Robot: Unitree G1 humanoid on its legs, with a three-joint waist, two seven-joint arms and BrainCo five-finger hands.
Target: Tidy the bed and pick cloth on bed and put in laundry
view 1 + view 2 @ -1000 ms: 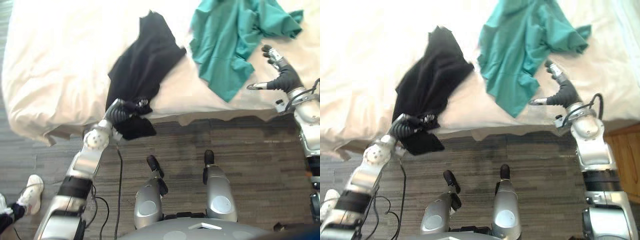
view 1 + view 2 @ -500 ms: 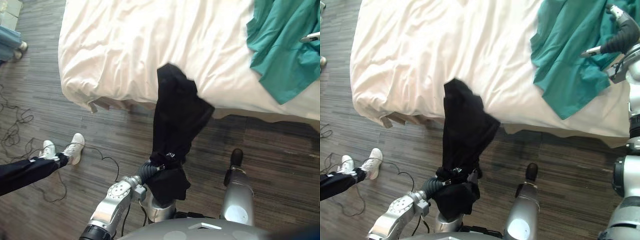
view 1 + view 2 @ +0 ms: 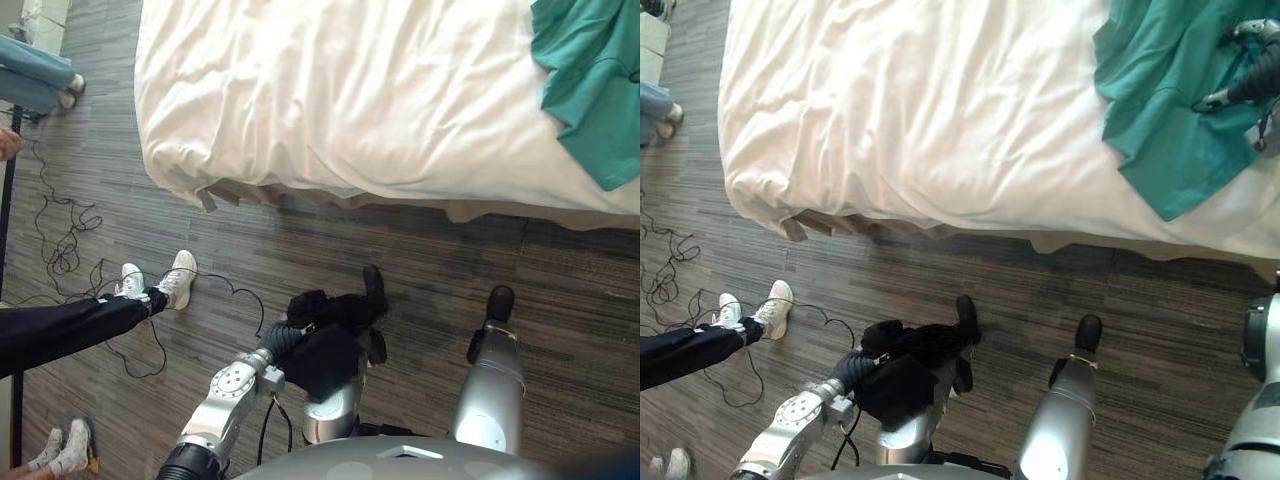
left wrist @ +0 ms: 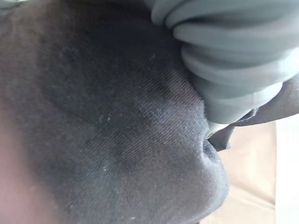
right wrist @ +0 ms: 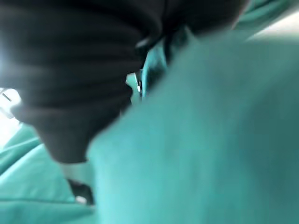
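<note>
My right gripper will have the teal cloth (image 3: pixel 602 112) hanging below it in a long limp drape when I carry it, since it lies in soft, loose folds (image 3: pixel 592 82).
A black cloth (image 3: pixel 325 350) is bunched in my left hand (image 3: pixel 283 335), low over the floor in front of the bed; it fills the space past the hand's cover in the left wrist view (image 4: pixel 117 116). My left hand is shut on it. The bed (image 3: pixel 350 100) has a rumpled white sheet. A teal cloth (image 3: pixel 1170 110) lies on the bed's right part. My right hand (image 3: pixel 1248 80) is on the teal cloth with its fingers and thumb still apart, closing on it. Teal fabric (image 5: pixel 210 140) sits close against that hand in its wrist view.
A person's dark-trousered leg with white shoes (image 3: pixel 155 285) stretches in from the left on the wood floor. Loose cables (image 3: pixel 60 220) lie beyond it. Another person's jeans and shoe (image 3: pixel 40 85) show at the far left, and more shoes (image 3: pixel 65 450) at the lower left.
The camera has swung left. The black cloth has slid fully off the bed's edge and now hangs bunched in my left hand over the floor. My right hand has moved down onto the teal cloth.
</note>
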